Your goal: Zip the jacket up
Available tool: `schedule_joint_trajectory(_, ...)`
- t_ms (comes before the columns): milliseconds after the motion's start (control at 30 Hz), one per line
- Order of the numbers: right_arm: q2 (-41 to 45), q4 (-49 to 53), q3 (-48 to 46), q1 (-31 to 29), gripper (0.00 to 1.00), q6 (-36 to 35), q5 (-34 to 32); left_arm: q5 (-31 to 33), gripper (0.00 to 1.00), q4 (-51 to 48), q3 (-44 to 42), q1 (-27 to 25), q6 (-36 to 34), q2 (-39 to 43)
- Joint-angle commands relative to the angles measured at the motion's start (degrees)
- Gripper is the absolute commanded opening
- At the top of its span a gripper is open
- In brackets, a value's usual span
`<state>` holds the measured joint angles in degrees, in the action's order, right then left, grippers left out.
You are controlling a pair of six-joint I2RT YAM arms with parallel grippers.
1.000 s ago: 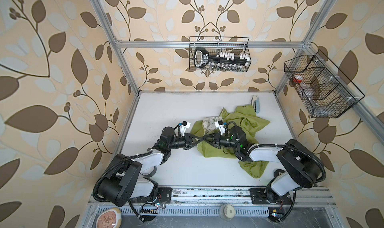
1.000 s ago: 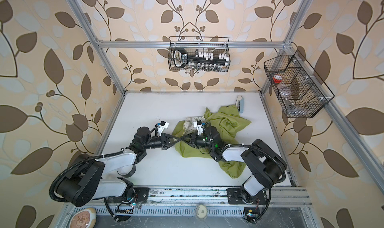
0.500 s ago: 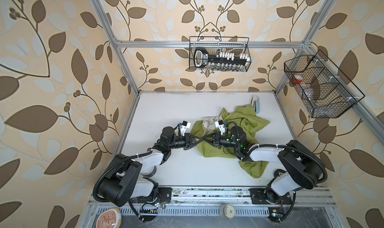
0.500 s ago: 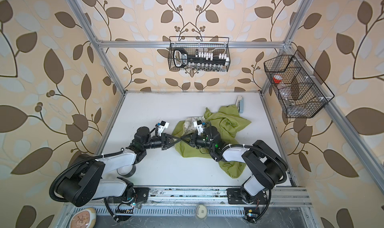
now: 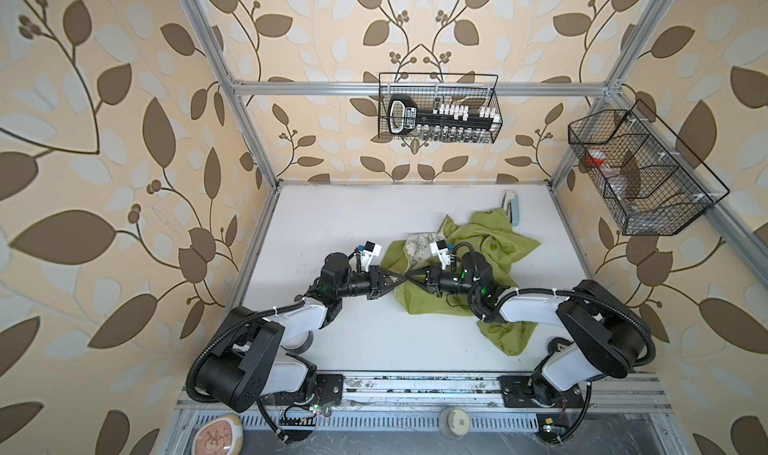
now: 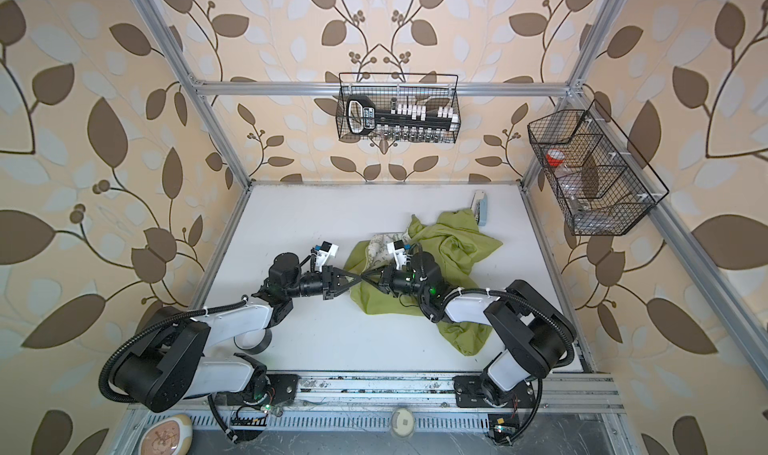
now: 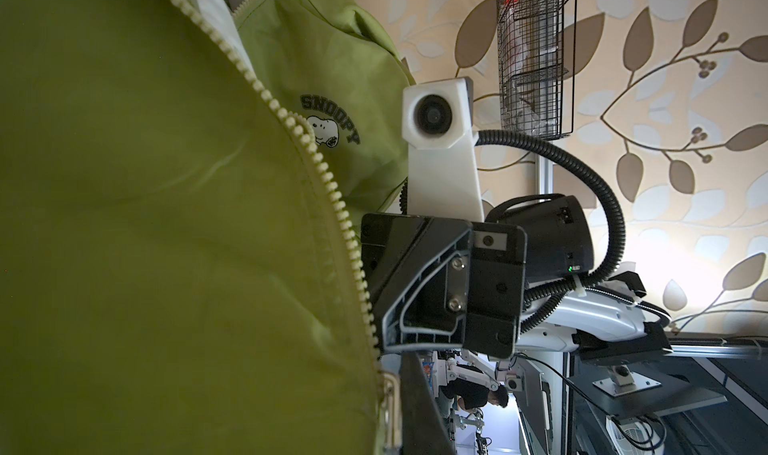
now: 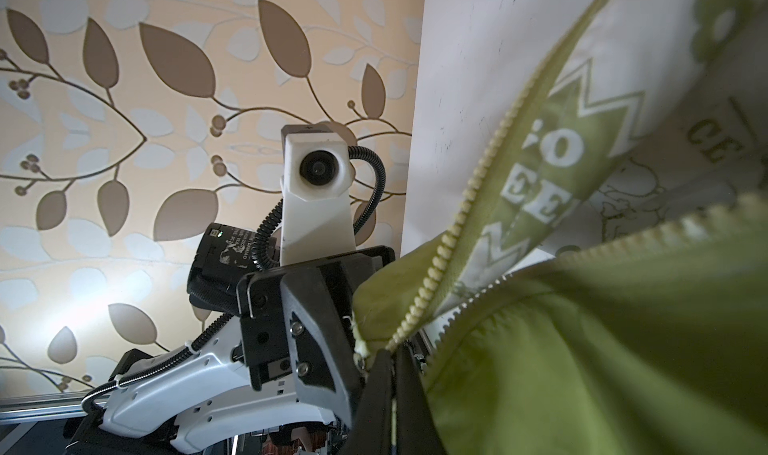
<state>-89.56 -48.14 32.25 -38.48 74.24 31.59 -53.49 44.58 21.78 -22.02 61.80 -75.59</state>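
Observation:
The left gripper, shut close at the metal slider (image 7: 390,411), should open and take the zipper's bottom end below before the right gripper pulls the slider up.
The lime-green jacket (image 5: 490,241) lies crumpled on the table's centre-right in both top views (image 6: 449,241), cream lining showing. My two grippers meet tip to tip at its near-left edge. The left gripper (image 5: 398,281) is shut on the jacket's zipper edge. In the left wrist view the jacket (image 7: 166,224) fills the left half of the picture and a metal slider (image 7: 390,403) sits at the gripper (image 7: 392,415). The right gripper (image 5: 412,277) is shut on the other zipper row's bottom end. In the right wrist view its fingers (image 8: 376,394) pinch the pale tape of the jacket (image 8: 582,349).
The white table (image 5: 332,224) has bare room left of the jacket. A small white and blue object (image 5: 512,205) lies at the back right. Wire baskets hang on the back wall (image 5: 438,108) and right wall (image 5: 640,174). A tape roll (image 5: 301,343) sits under the left arm.
The right gripper's jaws have closed fully on the zipper end. Both arms and the jacket have stayed almost in place.

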Motion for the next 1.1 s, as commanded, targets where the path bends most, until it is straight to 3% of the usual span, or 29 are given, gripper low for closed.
schedule_joint_trajectory(0,1.8,2.5,0.3,-0.8,0.0,-1.1,0.1,-0.7,0.14,1.2,2.2,0.1,-0.7,0.9)
schedule_joint_trajectory(100,3.1,7.1,1.2,-0.8,0.0,-3.2,-1.2,0.4,0.34,-0.4,1.4,0.1,-0.7,2.6)
schedule_joint_trajectory(233,4.6,12.0,2.2,-0.8,0.0,-5.6,-3.0,1.5,0.43,-2.3,0.3,0.1,-0.9,4.9)
schedule_joint_trajectory(400,4.6,13.4,3.0,-0.8,0.0,-6.1,-3.7,1.8,0.42,-5.1,0.2,0.1,-1.9,5.9)
schedule_joint_trajectory(700,4.6,13.8,3.3,-0.9,0.0,-5.9,-4.1,2.8,0.28,-6.7,-0.2,0.1,-2.5,6.1)
schedule_joint_trajectory(1067,4.7,14.7,4.4,-1.0,0.0,-6.2,-4.9,2.8,0.31,-13.5,-0.9,0.0,-6.0,8.5)
